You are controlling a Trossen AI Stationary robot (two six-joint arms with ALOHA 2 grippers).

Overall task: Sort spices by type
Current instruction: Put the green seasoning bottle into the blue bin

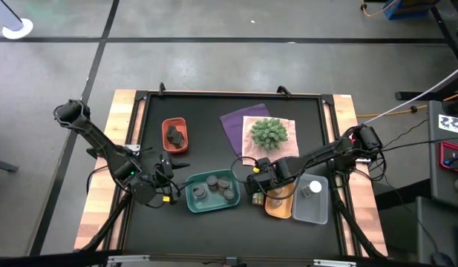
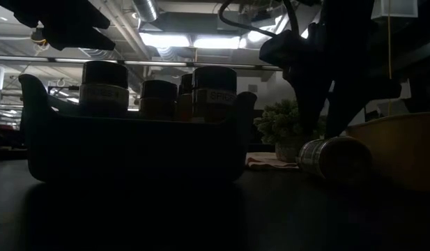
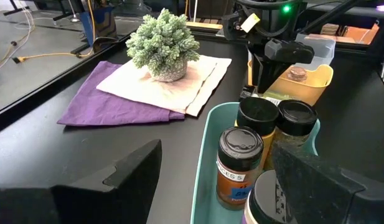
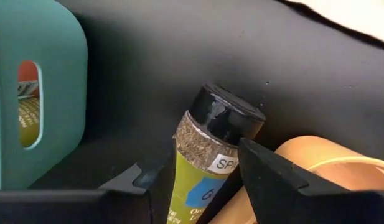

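Observation:
My right gripper should open its fingers, line them up with the green-labelled jar (image 4: 195, 186) and close below its dark cap (image 4: 201, 142), because the jar slants across them.
Several grey-topped jars stand upright in the teal tray (image 1: 211, 191), also seen in the left wrist view (image 3: 260, 130). One dark-capped jar with a green label (image 4: 210, 140) lies on its side on the table between the teal tray and the yellow tray (image 1: 279, 206). My right gripper (image 4: 192, 162) is closed on this jar (image 2: 333, 159), one finger on each side of it. My left gripper (image 1: 171, 189) is open at the teal tray's left end and holds nothing. An amber jar sits in the yellow tray; a white-capped jar (image 1: 312, 189) sits in the clear tray. Dark lumps (image 1: 175, 135) lie in the red tray.
A spiky green ball plant (image 1: 269, 133) stands on pink and purple cloths toward the far side. The clear tray (image 1: 312, 211) sits beside the yellow one near the table's right edge. Bare black table shows between the red tray (image 1: 174, 122) and the cloths.

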